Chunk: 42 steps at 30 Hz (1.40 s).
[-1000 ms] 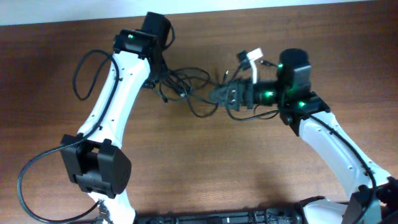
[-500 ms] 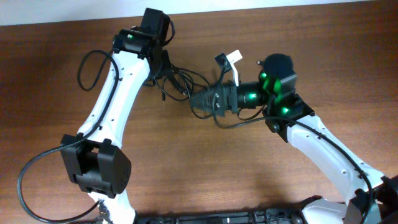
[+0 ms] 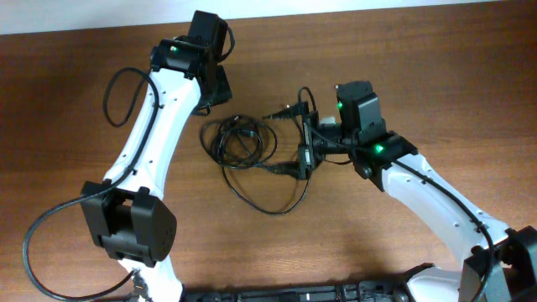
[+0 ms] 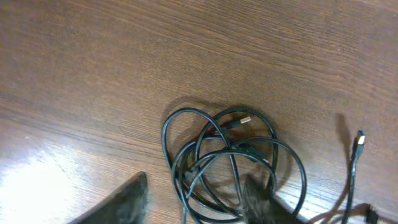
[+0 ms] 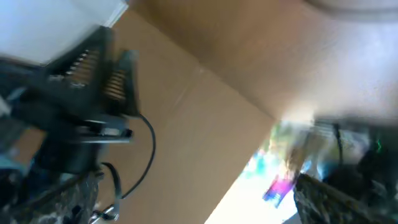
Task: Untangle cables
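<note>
The cables (image 4: pixel 188 109) cross loosely (image 4: pixel 229 148) with open gaps between them, so I expect them to separate and leave a single rounded loop when I pull.
The cables (image 3: pixel 241 141) lie as a loose black coil on the wooden table, with one long loop (image 3: pixel 273 205) trailing toward the front. In the left wrist view the coil (image 4: pixel 230 155) lies between and beyond the fingers, and a plug end (image 4: pixel 359 142) is at the right. My left gripper (image 3: pixel 214 88) is open, just behind the coil, with nothing between its fingers (image 4: pixel 196 182). My right gripper (image 3: pixel 306 155) is at the coil's right side with strands running past it. Its wrist view is blurred and tilted up at the room; the fingers (image 5: pixel 196 186) are wide apart, with a thin cord beside the left one.
Thick black robot wires (image 3: pixel 111 96) loop beside the left arm and its base (image 3: pixel 33 247). The left arm's base joint (image 3: pixel 130 222) stands at the front left. The table's back edge (image 3: pixel 277 15) runs along the top.
The cables were stretched between the two grippers; now they lie slack on the table. The right gripper moved lower and turned. The left gripper has come off the cables.
</note>
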Each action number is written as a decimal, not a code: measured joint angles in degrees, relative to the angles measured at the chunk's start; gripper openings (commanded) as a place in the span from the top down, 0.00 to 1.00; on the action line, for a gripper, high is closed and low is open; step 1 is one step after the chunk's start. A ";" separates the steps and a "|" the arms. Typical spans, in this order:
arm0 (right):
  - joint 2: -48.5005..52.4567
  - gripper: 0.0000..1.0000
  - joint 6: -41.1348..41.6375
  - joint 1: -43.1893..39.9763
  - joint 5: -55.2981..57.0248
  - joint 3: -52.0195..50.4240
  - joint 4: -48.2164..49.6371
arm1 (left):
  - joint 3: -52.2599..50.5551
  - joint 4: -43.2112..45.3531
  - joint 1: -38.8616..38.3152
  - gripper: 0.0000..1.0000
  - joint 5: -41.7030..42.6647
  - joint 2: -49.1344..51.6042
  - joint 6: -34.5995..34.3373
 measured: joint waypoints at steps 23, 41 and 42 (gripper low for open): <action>25.35 0.96 -43.34 8.52 32.22 0.00 12.59 | -4.22 -1.62 5.62 0.01 10.62 2.27 1.03; 2.38 0.96 -66.36 -2.78 28.11 0.15 -15.80 | -9.55 9.31 1.29 1.00 12.44 14.69 1.25; -4.52 0.96 -68.08 -5.33 27.63 0.15 -20.26 | -9.55 9.16 1.64 1.00 11.56 14.69 1.25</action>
